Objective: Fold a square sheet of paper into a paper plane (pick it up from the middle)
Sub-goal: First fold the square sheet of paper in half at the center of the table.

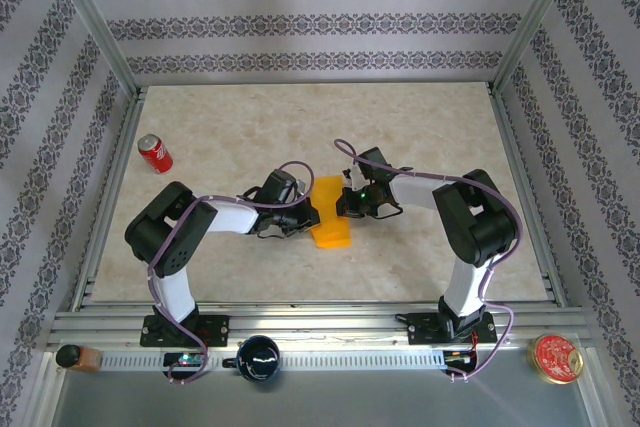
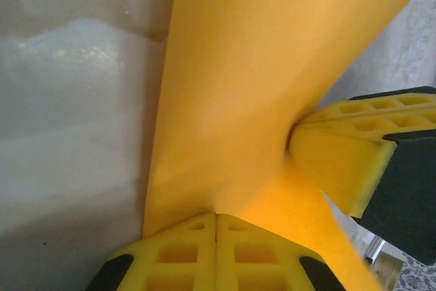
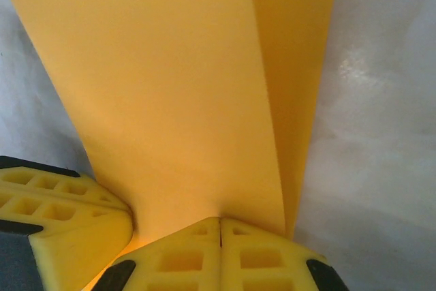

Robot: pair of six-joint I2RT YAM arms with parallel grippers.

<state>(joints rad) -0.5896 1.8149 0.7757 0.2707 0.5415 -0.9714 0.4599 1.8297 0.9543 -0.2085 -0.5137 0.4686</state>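
The near end of the sheet [image 1: 334,235] curls up while my left gripper pushes mid-edge, so this gripper should return to the sheet's near corner [image 1: 319,244] and press it flat.
The square sheet of paper [image 1: 331,229] is orange-yellow and doubled over into a narrow strip at the table's centre, held between both arms. My left gripper [image 1: 308,215] is shut on its left edge. In the left wrist view those jaws [image 2: 216,215] meet tightly on the sheet [image 2: 259,66]. My right gripper [image 1: 348,207] is shut on the right edge. The right wrist view has its tips [image 3: 219,219] closed on the paper [image 3: 170,80], where a lengthwise fold shows. Each wrist view catches the other gripper's finger [image 2: 340,161] [image 3: 61,216] touching the sheet. A finished paper plane is out of view.
A red soda can [image 1: 155,153] lies at the far left of the marble table [image 1: 440,127]. On the near rail sit a black round object [image 1: 259,357], a red tin [image 1: 556,357] and a small brown item [image 1: 75,355]. Metal frame posts border the table.
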